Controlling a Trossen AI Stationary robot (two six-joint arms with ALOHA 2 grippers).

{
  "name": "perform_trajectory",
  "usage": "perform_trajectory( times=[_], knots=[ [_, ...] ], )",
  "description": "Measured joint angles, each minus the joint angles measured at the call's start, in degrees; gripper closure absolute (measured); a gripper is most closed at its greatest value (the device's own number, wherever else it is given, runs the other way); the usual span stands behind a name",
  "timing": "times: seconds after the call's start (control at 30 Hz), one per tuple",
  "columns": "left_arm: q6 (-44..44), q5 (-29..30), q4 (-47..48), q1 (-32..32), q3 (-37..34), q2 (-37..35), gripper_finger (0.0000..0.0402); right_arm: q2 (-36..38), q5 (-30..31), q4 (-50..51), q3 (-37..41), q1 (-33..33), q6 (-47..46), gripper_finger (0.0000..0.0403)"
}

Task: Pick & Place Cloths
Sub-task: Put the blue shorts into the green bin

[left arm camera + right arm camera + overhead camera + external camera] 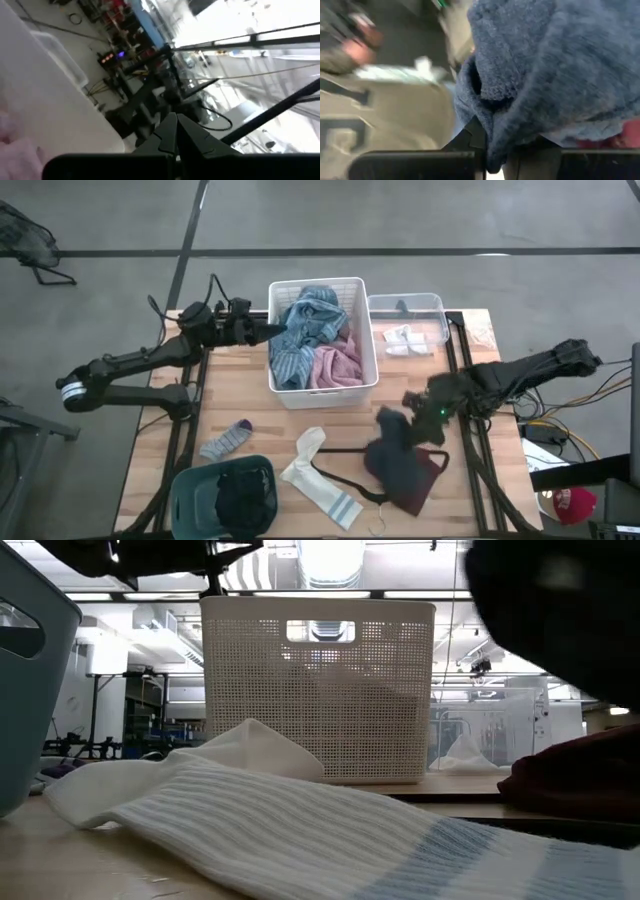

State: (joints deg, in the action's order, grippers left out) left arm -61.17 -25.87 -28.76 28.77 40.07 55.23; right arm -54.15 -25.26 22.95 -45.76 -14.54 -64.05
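Note:
My right gripper has the dark blue cloth (pixel 392 444) across the table from the teal bin. I need to hand the cloth to my left gripper over the basket (pixel 320 335).
The white basket (pixel 372 370) (pixel 320 690) stands at the table's far middle with a blue-grey cloth (pixel 305 330) and a pink cloth (pixel 337 367) inside. My left gripper (pixel 278 331) (pixel 175 131) is shut and empty, hovering at the basket's left rim. My right gripper (pixel 402 423) (pixel 485 142) is shut on a dark blue fleecy cloth (pixel 395 452) (pixel 555 65) at the near right. Under that cloth a maroon cloth (pixel 425 480) (pixel 590 775) lies on the table. A white sock (pixel 315 475) (pixel 300 830) and a grey sock (pixel 226 439) lie flat. My right gripper pinches the dark blue cloth by a thin bit at its upper end (pixel 492 107). The fingers come from the table's right side, slanting down. The cloth hangs slack below them, and its lower part (pixel 400 480) hangs above the maroon cloth.
A thin black hanger (pixel 345 480) lies between the white sock and the maroon cloth. A teal bin (pixel 190 490) (pixel 30 660) at the near left holds a black cloth (pixel 245 498). A clear tub (pixel 425 305) right of the basket holds white socks (pixel 405 338).

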Motion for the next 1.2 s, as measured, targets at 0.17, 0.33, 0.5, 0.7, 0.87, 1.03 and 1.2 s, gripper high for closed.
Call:
perform_trajectory(
  times=[0.17, 0.33, 0.5, 0.7, 0.87, 1.03, 1.2],
  knots=[
    [-0.12, 0.1, -8.84, -1.7, 1.13, 0.03, 0.039, 1.22, 0.16, -13.55, -0.08, 6.53, -2.86, 0.0384],
    [5.26, 1.68, -9.65, -3.91, 5.8, 0.14, 0.039, 0.61, 0.11, -19.25, -3.41, 10.99, -2.54, 0.0384],
    [9.09, 3.25, -5.52, -6.0, 11.57, 1.53, 0.036, -2.76, 1.66, -18.93, -10.55, 13.83, -0.63, 0.0384],
    [16.62, 5.66, -3.47, -9.17, 18.06, 5.02, 0.0274, -10.13, 5.38, -18.88, -24.06, 16.27, 8.03, 0.0383],
    [17.73, 5.86, -2.75, -10.87, 21.74, 8.44, 0.0218, -16.5, 12.04, -16.71, -36.66, 17.3, 20.99, 0.0383],
    [20.23, 5.18, -2.72, -12.55, 24.44, 11.09, 0.0201, -22.9, 19.77, -10.6, -47.75, 17.65, 32.64, 0.0383],
    [24.92, 5.83, -3.1, -14.31, 25.31, 12.78, 0.0201, -28.87, 28.23, -8.37, -55.91, 17.64, 39.5, 0.0383]
  ],
)
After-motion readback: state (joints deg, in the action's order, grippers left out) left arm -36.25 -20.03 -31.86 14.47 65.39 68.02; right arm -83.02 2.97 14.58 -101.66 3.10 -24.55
